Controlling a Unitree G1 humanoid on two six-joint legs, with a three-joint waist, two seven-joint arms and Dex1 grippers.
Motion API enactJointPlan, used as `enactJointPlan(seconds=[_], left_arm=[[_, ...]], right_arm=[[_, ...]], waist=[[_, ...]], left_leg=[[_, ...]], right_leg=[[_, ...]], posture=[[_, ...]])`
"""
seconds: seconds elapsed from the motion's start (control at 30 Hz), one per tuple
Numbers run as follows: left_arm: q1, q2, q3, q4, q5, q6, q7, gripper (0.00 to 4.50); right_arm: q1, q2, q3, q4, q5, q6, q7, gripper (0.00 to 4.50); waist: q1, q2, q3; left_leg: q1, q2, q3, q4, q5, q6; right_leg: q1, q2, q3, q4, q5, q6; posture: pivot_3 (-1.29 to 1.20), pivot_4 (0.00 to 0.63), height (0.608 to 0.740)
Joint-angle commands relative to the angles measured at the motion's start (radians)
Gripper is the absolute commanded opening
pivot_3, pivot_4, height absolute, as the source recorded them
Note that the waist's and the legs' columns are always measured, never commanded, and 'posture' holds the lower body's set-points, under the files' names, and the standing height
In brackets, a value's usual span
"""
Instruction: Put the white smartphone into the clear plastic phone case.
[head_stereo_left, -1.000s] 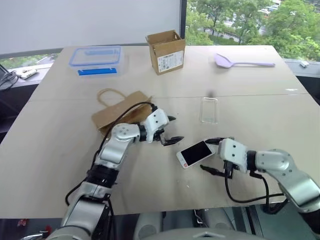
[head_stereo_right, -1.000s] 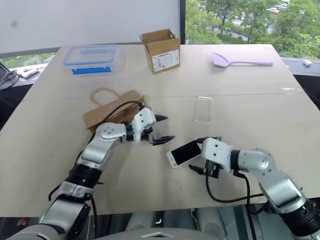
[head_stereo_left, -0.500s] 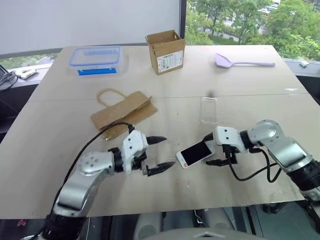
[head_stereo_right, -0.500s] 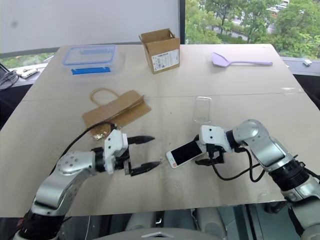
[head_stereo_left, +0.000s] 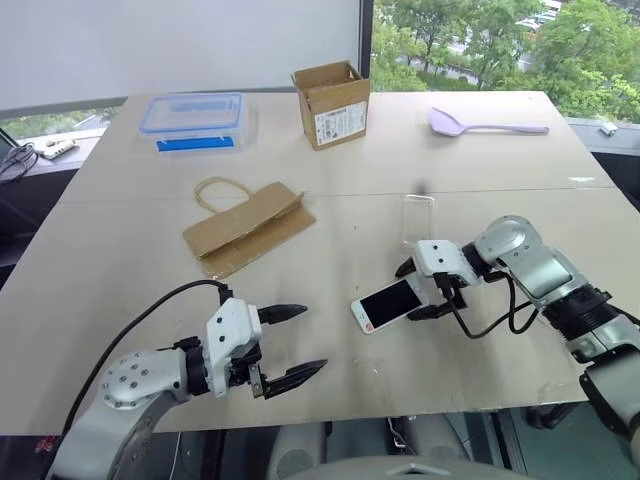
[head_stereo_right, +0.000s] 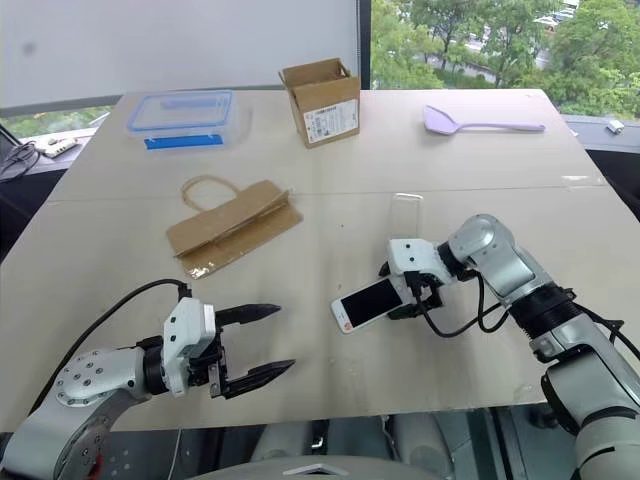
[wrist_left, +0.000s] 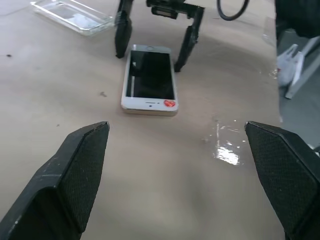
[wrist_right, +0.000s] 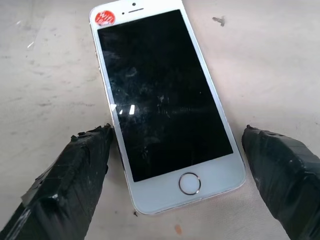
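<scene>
The white smartphone (head_stereo_left: 386, 306) is in the way in front of the phone case. My right gripper should move it aside before my left gripper pulls the case (head_stereo_left: 418, 217) closer.
The white smartphone (head_stereo_left: 388, 303) lies flat and screen up on the table, with a red sticker at one end (wrist_right: 105, 16). My right gripper (head_stereo_left: 412, 291) is open and straddles the phone's home-button end, one finger (wrist_right: 85, 170) close against its long edge and the other (wrist_right: 280, 170) a little way off. The clear plastic phone case (head_stereo_left: 419, 220) lies empty just beyond the phone. My left gripper (head_stereo_left: 310, 339) is open and empty near the table's front edge, left of the phone and well short of it.
A brown paper bag (head_stereo_left: 248, 225) lies flat left of centre. At the back stand a blue-lidded clear box (head_stereo_left: 192, 115) and an open cardboard box (head_stereo_left: 332, 102), with a purple spoon (head_stereo_left: 480, 124) at the back right. A shiny patch (wrist_left: 222, 150) marks the table near the phone.
My left gripper has drawn back from beside the phone to the table's front edge. My right gripper has swung round from the phone's near side to straddle its end.
</scene>
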Motion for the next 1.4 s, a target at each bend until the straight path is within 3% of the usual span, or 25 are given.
enactJointPlan(seconds=[0.03, 0.07, 0.2, 0.37, 0.53, 0.63, 0.73, 0.93, 1.0, 1.07, 1.23, 1.4], left_arm=[[-0.011, -0.006, 0.006, -0.007, -0.007, -0.031, 0.012, 4.5], [-0.021, -0.007, 0.0, 0.006, -0.004, -0.033, 0.014, 4.5], [-0.09, -0.021, -0.032, 0.057, -0.004, -0.003, 0.045, 4.5], [-0.248, -0.044, -0.111, 0.149, -0.008, 0.035, 0.048, 4.5], [-0.563, -0.107, -0.246, 0.403, 0.035, 0.023, -0.045, 4.5], [-0.691, -0.146, -0.296, 0.544, 0.06, -0.001, -0.105, 4.5], [-0.834, -0.193, -0.357, 0.743, 0.139, -0.086, -0.16, 4.5], [-1.108, -0.313, -0.449, 1.189, 0.298, -0.329, -0.253, 4.5], [-1.199, -0.363, -0.447, 1.326, 0.326, -0.395, -0.262, 4.5], [-1.27, -0.398, -0.446, 1.437, 0.357, -0.463, -0.272, 4.5], [-1.441, -0.461, -0.472, 1.694, 0.453, -0.627, -0.336, 4.5], [-1.588, -0.53, -0.488, 1.879, 0.573, -0.671, -0.256, 4.5]], right_arm=[[0.035, -0.002, 0.026, 0.041, -0.042, 0.006, 0.016, 3.31], [0.05, -0.008, 0.014, 0.022, -0.037, 0.016, 0.005, 2.93], [0.169, -0.059, -0.069, -0.143, -0.018, 0.078, -0.069, 2.92], [0.446, -0.136, -0.272, -0.504, 0.049, 0.301, -0.24, 2.91], [0.85, -0.128, -0.611, -0.88, 0.093, 0.542, -0.455, 2.78], [0.966, -0.142, -0.693, -0.94, 0.093, 0.531, -0.488, 2.78], [1.003, -0.182, -0.728, -0.906, 0.083, 0.454, -0.483, 2.78], [0.907, -0.253, -0.714, -0.717, 0.108, 0.351, -0.453, 2.78], [0.873, -0.262, -0.723, -0.683, 0.148, 0.332, -0.426, 3.81], [0.864, -0.273, -0.733, -0.668, 0.16, 0.309, -0.416, 4.48], [0.916, -0.263, -0.834, -0.747, 0.191, 0.314, -0.446, 4.48], [0.944, -0.164, -1.001, -0.986, 0.368, 0.453, -0.535, 4.48]], waist=[[0.001, 0.0, 0.0], [0.001, 0.0, 0.0], [0.011, -0.001, -0.002], [0.04, 0.0, -0.002], [0.068, 0.002, -0.001], [0.051, 0.002, -0.001], [0.03, 0.0, 0.0], [0.025, -0.001, 0.001], [0.027, -0.002, 0.001], [0.028, -0.002, 0.001], [0.031, -0.002, 0.002], [0.029, -0.002, 0.002]], left_leg=[[0.0, 0.0, 0.0, 0.0, 0.0, 0.0], [0.0, 0.0, 0.0, 0.0, 0.0, 0.0], [-0.001, 0.0, 0.0, 0.0, 0.0, 0.0], [-0.005, -0.002, 0.0, 0.0, 0.0, 0.0], [-0.008, -0.01, -0.002, 0.0, 0.0, 0.0], [-0.008, -0.009, 0.0, 0.001, 0.0, 0.0], [-0.007, -0.009, 0.002, 0.002, 0.0, 0.0], [-0.007, -0.01, 0.0, 0.002, 0.0, 0.0], [-0.008, -0.01, 0.0, 0.001, 0.0, 0.0], [-0.011, -0.01, -0.001, 0.001, 0.0, 0.001], [-0.016, -0.01, -0.003, 0.001, -0.001, 0.003], [-0.02, -0.01, -0.005, 0.002, -0.002, 0.003]], right_leg=[[0.0, 0.0, 0.0, 0.0, 0.0, 0.0], [0.0, 0.0, 0.0, 0.0, 0.0, 0.0], [0.0, -0.001, -0.001, 0.0, 0.001, -0.001], [-0.001, -0.001, -0.002, -0.002, 0.001, -0.003], [-0.001, -0.007, -0.007, -0.002, -0.002, 0.002], [0.001, -0.007, -0.006, -0.002, -0.004, 0.004], [0.001, -0.007, -0.004, -0.002, -0.004, 0.004], [0.002, -0.005, -0.004, -0.001, -0.004, 0.005], [0.001, -0.004, -0.003, -0.002, -0.004, 0.004], [-0.001, -0.004, -0.003, -0.002, -0.003, 0.003], [-0.003, -0.003, -0.005, -0.004, -0.001, 0.006], [-0.005, -0.003, -0.007, -0.006, -0.001, 0.007]], posture=[[0.0, 0.15, 0.74], [0.0, 0.15, 0.74], [0.0, 0.15, 0.74], [0.0, 0.15, 0.74], [0.0, 0.15, 0.74], [0.0, 0.15, 0.74], [0.0, 0.15, 0.74], [0.0, 0.15, 0.74], [0.0, 0.15, 0.74], [0.0, 0.15, 0.74], [0.0, 0.15, 0.74], [0.0, 0.15, 0.74]])
